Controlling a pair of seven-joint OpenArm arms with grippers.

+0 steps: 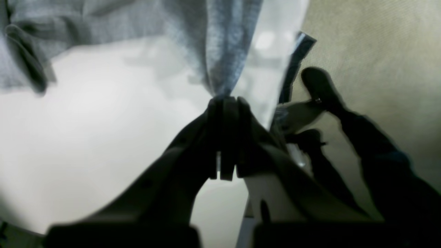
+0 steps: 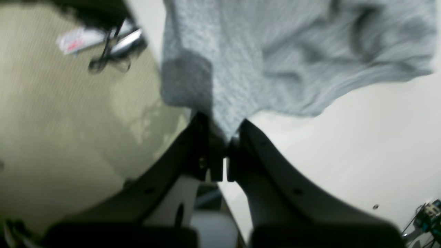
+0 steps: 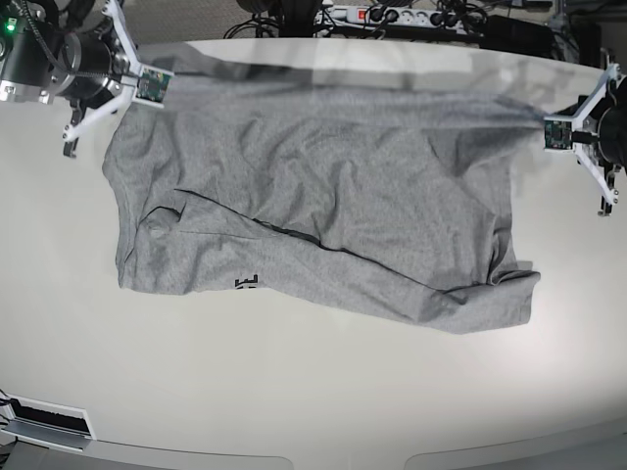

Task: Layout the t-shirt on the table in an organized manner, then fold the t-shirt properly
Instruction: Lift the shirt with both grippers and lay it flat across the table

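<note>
The t-shirt's near side [image 3: 343, 102] is tight between both grippers, so my left gripper should keep pulling toward the table's near edge [image 3: 544, 63] and let go once the wrinkles flatten.
The heather-grey t-shirt [image 3: 313, 215] lies spread and wrinkled across the off-white table [image 3: 313, 392], its lower part folded over with a bit of black lettering [image 3: 245, 282] showing. My right gripper [image 3: 168, 70] is on the left of the base view. It is shut on the shirt's near right corner [image 2: 224, 131], lifted near the table's near edge. My left gripper [image 3: 537, 121] is on the right of the base view. It is shut on the near left corner, and the cloth [image 1: 224, 69] is pulled taut into a bunch. Both corners hang above the tabletop.
A power strip and cables [image 3: 392, 15] lie beyond the table's near edge. Olive carpet [image 1: 379, 51] shows past the rim in both wrist views, with dark shapes [image 1: 324, 89] on it. A flat device [image 3: 44, 421] sits at the far right edge.
</note>
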